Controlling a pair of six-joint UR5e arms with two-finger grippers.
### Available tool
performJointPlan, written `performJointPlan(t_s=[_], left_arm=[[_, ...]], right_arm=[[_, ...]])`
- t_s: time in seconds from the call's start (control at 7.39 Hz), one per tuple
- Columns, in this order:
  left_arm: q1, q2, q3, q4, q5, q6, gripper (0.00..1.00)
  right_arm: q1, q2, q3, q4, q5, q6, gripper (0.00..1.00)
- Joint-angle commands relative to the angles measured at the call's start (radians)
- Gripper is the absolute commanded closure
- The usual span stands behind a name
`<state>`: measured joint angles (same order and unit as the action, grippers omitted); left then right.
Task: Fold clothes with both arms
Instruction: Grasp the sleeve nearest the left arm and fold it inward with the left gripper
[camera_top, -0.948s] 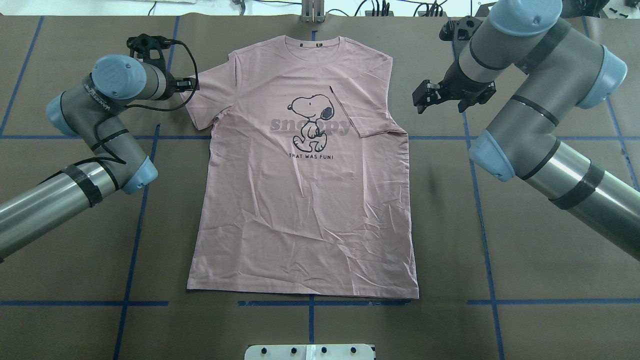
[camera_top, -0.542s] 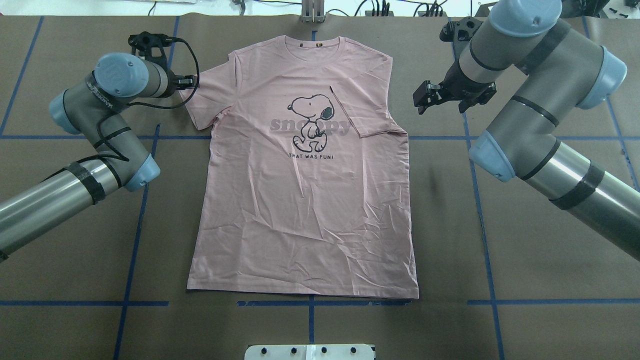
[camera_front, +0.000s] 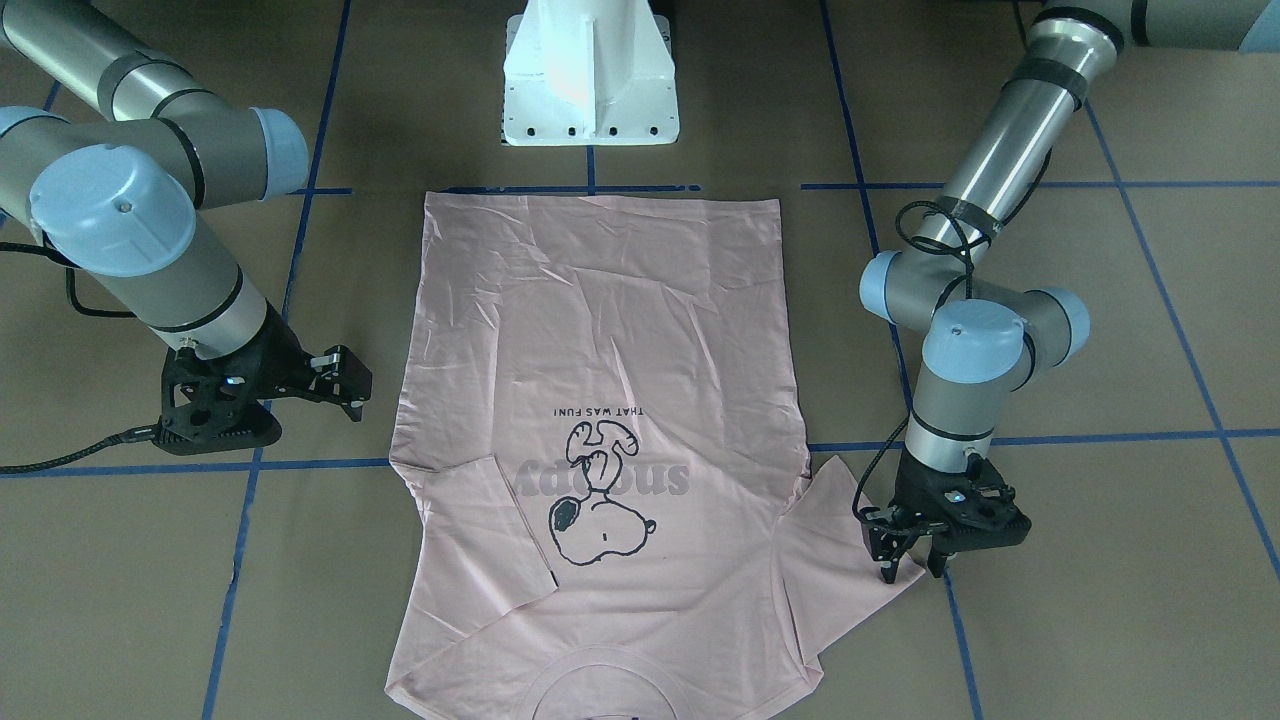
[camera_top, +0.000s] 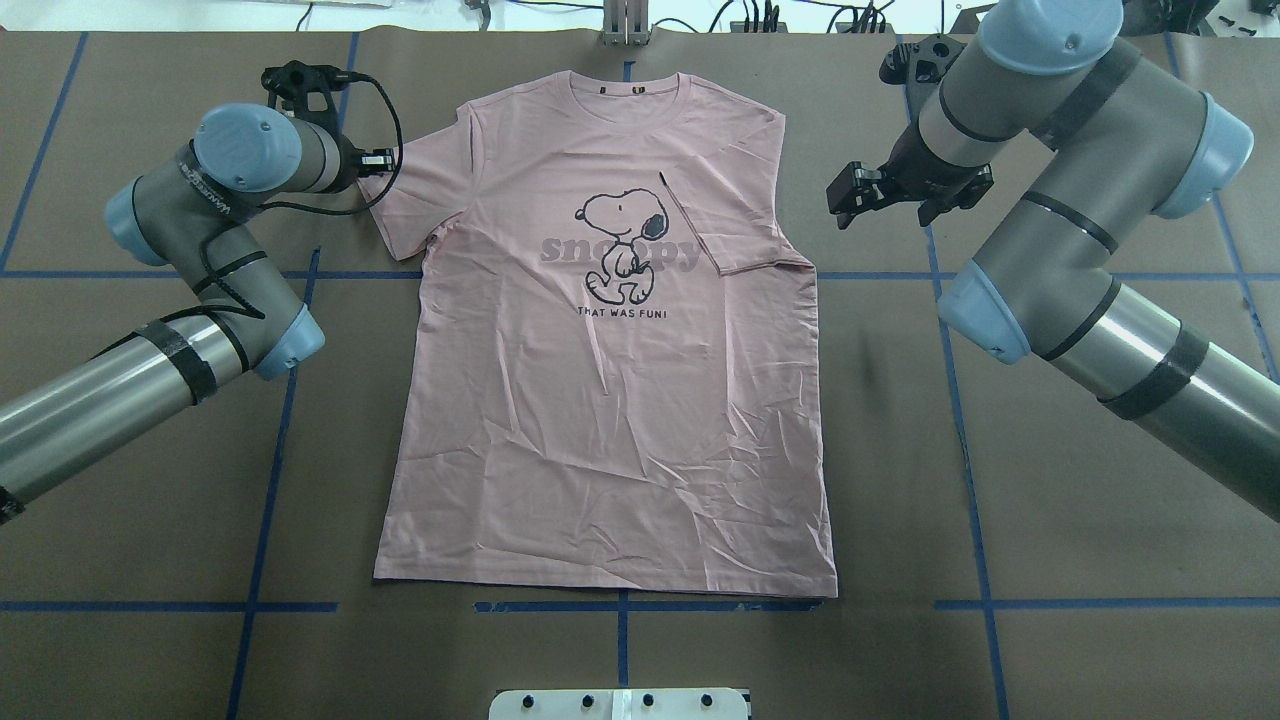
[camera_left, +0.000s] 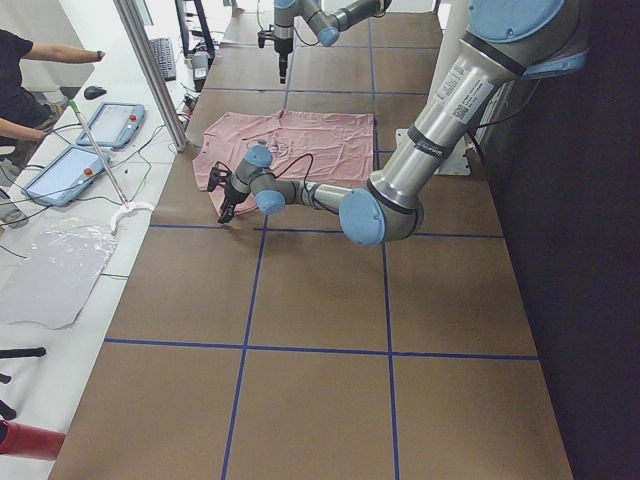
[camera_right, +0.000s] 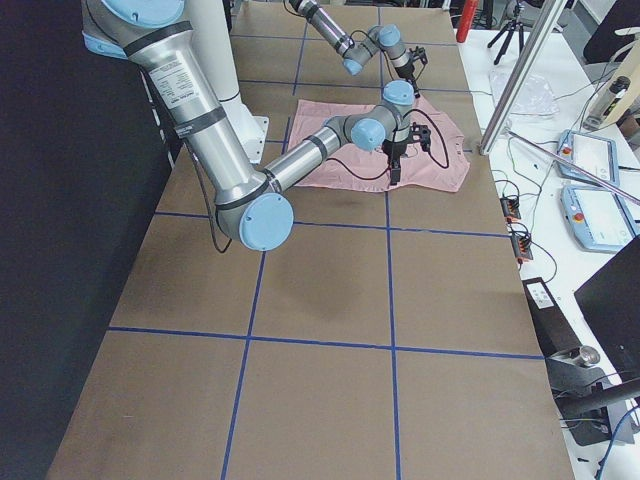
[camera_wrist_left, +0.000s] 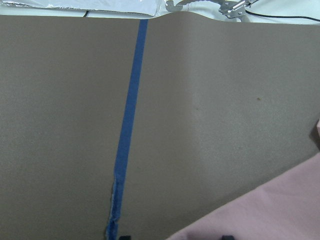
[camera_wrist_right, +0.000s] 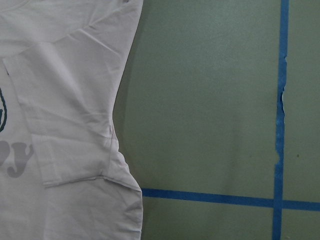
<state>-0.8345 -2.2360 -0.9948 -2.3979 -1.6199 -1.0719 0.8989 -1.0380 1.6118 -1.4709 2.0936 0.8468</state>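
The spread-out sleeve (camera_front: 830, 569) should fold over and stay down flat when the robot carries it inward, since the folded sleeve (camera_front: 486, 546) lies flat over the chest.
The pale pink T-shirt (camera_top: 610, 400) lies flat and face up on the brown table, collar at the far edge and Snoopy print (camera_top: 625, 245) showing. Its sleeve on my right side (camera_top: 740, 220) is folded in over the chest. The other sleeve (camera_top: 405, 205) is spread out. My left gripper (camera_front: 912, 570) is open, pointing down at that sleeve's outer corner (camera_front: 850, 560). The sleeve edge also shows in the left wrist view (camera_wrist_left: 280, 210). My right gripper (camera_front: 342, 385) is open and empty, held above bare table beside the folded sleeve (camera_wrist_right: 65, 125).
The white pedestal base (camera_front: 590, 80) stands at the near edge behind the shirt's hem. Blue tape lines (camera_top: 270, 480) cross the brown table cover. Tablets (camera_left: 110, 125), cables and a metal pole (camera_left: 150, 70) sit along the far edge, where an operator's arm (camera_left: 40, 55) shows.
My left arm has shifted a little toward the far edge and toward the spread sleeve. My right arm and the shirt have stayed put.
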Motion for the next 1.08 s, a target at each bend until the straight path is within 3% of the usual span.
performJointPlan(t_s=[0.0,0.41,0.68,0.95], left_arm=[[-0.002,0.0,0.001,-0.003,-0.002,0.001,1.0],[-0.024,-0.017,-0.062,0.014,-0.029,0.018,1.0],[-0.026,-0.026,-0.145,0.121,-0.093,0.004,1.0],[0.026,-0.078,-0.171,0.192,-0.094,-0.165,1.0]], right_arm=[[0.0,-0.001,-0.001,0.0,-0.001,0.0,0.0],[0.0,0.001,-0.004,0.001,-0.001,0.001,0.0],[-0.002,0.001,-0.007,0.0,-0.001,0.001,0.0],[-0.002,0.0,-0.007,0.0,-0.003,0.001,0.0]])
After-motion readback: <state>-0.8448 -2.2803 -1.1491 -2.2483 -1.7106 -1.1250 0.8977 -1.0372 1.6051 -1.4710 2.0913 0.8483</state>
